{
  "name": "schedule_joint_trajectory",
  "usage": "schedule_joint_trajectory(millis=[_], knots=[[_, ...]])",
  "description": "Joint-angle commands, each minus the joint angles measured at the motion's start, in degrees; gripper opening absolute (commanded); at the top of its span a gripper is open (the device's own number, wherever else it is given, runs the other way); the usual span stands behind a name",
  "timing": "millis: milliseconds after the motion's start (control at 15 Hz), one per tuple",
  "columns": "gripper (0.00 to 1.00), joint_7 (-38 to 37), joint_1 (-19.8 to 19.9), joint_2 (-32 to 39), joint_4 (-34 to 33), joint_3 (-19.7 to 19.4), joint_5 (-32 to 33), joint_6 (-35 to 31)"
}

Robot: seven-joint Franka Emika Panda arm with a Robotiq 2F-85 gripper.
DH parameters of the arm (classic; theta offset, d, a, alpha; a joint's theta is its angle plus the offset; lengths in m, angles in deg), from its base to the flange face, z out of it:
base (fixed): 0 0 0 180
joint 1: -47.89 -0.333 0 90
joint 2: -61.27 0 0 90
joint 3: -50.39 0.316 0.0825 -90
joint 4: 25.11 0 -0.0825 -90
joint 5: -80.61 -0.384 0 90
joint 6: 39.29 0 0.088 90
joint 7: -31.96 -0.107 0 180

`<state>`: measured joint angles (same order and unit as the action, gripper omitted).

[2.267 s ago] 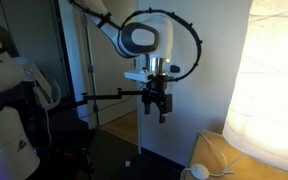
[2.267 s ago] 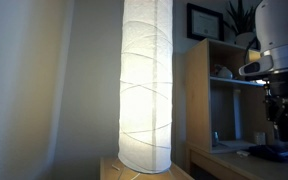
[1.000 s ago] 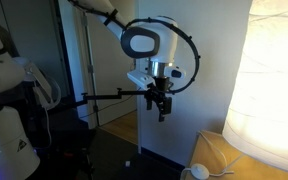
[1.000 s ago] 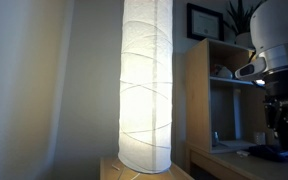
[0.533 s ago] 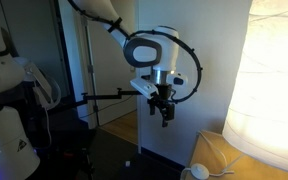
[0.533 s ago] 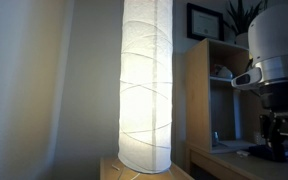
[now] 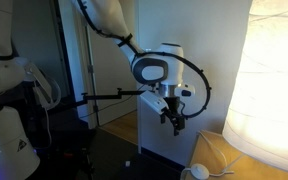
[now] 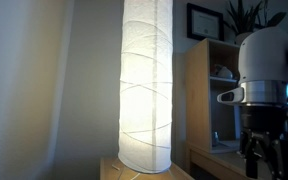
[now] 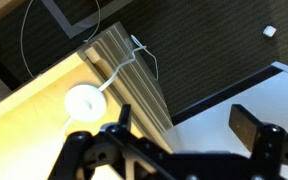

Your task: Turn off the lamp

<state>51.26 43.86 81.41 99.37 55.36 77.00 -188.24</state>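
The round white disc (image 7: 200,171) lies clear on the wood below, so my gripper should move toward the disc next and shut its fingers above it to press.
The lamp (image 8: 147,85) is a tall cylinder with a crinkled white paper shade, glowing warm yellow-white. It fills the right edge of an exterior view (image 7: 276,80) and stands on a wooden base (image 7: 229,155). A round white disc (image 9: 84,101) on a thin white cord (image 9: 122,65) lies on the wood below; it also shows in an exterior view (image 7: 198,172). My gripper (image 7: 176,121) hangs in the air left of the lamp, above the disc, open and empty. It also shows in the wrist view (image 9: 184,125) and at the right edge (image 8: 259,152).
A wooden shelf unit (image 8: 206,95) with small items stands behind the lamp. A white wall panel (image 7: 204,60) is behind the arm. Dark carpet (image 9: 204,40) covers the floor, with a small white object (image 9: 269,31) on it. The white base of my arm stands at the left.
The arm has moved down and toward the lamp, and the gripper hangs lower than before. The lamp still glows.
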Motion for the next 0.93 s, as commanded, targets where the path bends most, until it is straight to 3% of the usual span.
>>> schedule_joint_trajectory(millis=[0,400,867], knots=[[1.00,-4.26,0.29,4.04,-3.56,-0.64,3.26,-5.06],[1.00,-11.31,-0.47,8.14,-7.58,-4.40,8.51,-10.70],[1.00,-14.98,0.41,9.63,-10.75,-5.33,7.84,-8.32]])
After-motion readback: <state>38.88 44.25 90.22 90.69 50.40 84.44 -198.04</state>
